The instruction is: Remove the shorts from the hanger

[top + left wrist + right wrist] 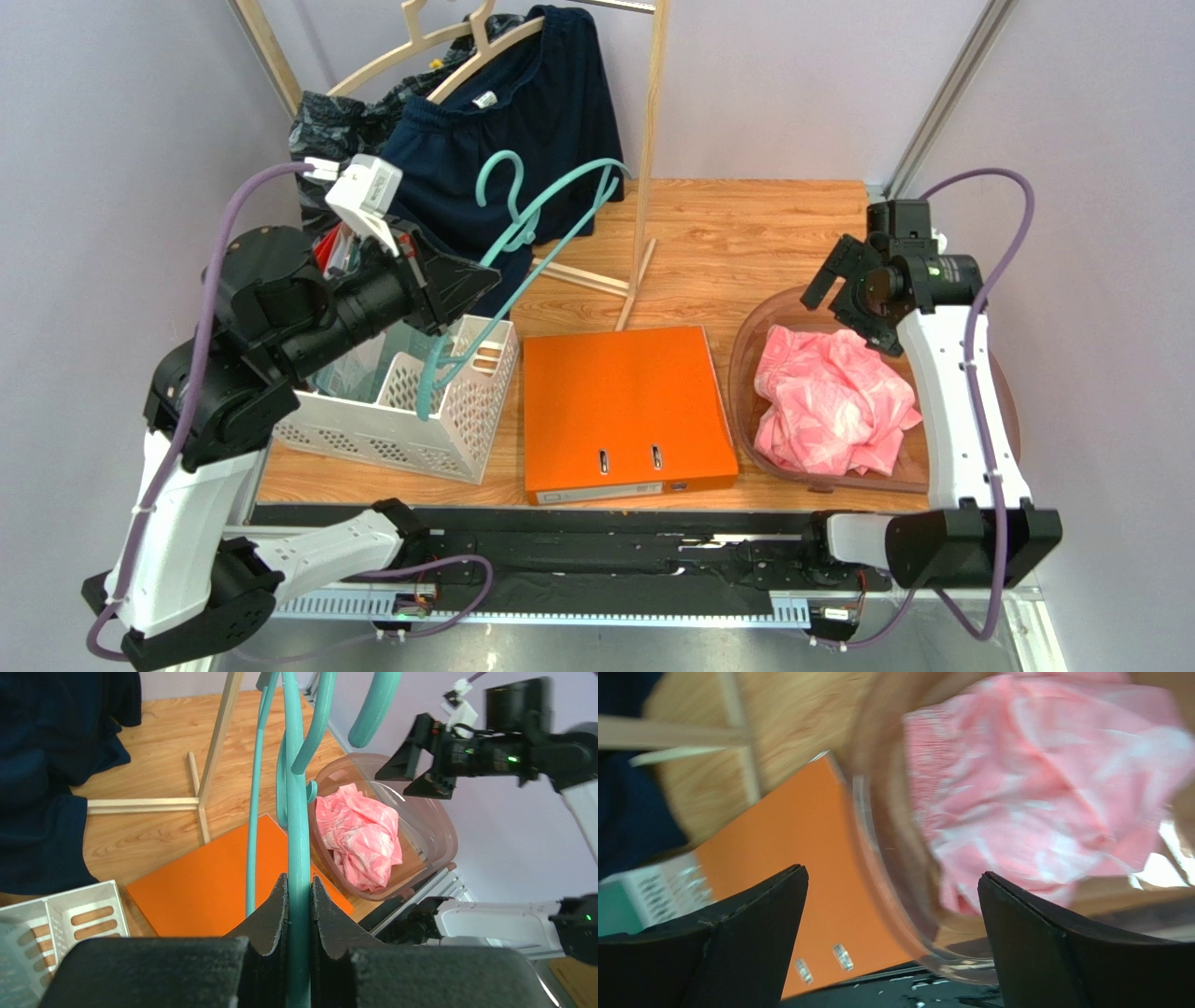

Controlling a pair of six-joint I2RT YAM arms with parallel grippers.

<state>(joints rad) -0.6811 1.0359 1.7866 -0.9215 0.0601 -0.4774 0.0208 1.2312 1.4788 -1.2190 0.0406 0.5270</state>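
Note:
My right gripper should go on across the orange binder and close on the teal hanger's lower end (427, 392), which hangs free below my left gripper.
The pink shorts (831, 399) with a white pattern lie crumpled in a translucent brown tub (748, 367) at the right. They are off the hanger. My left gripper (470, 280) is shut on the thin teal hanger (540, 231) and holds it in the air above the white basket, hook up. In the left wrist view the hanger's bar (298, 812) runs between my closed jaws (299, 889), with the shorts (358, 836) beyond. My right gripper (842, 294) is open and empty, above the tub's far left rim. Its wrist view shows the shorts (1046, 791) below, blurred.
An orange binder (624, 413) lies flat at mid table. A white perforated basket (407, 399) stands at the left front. Dark navy shorts (547, 98) hang on pale wooden hangers on a wooden rack (648, 140) at the back.

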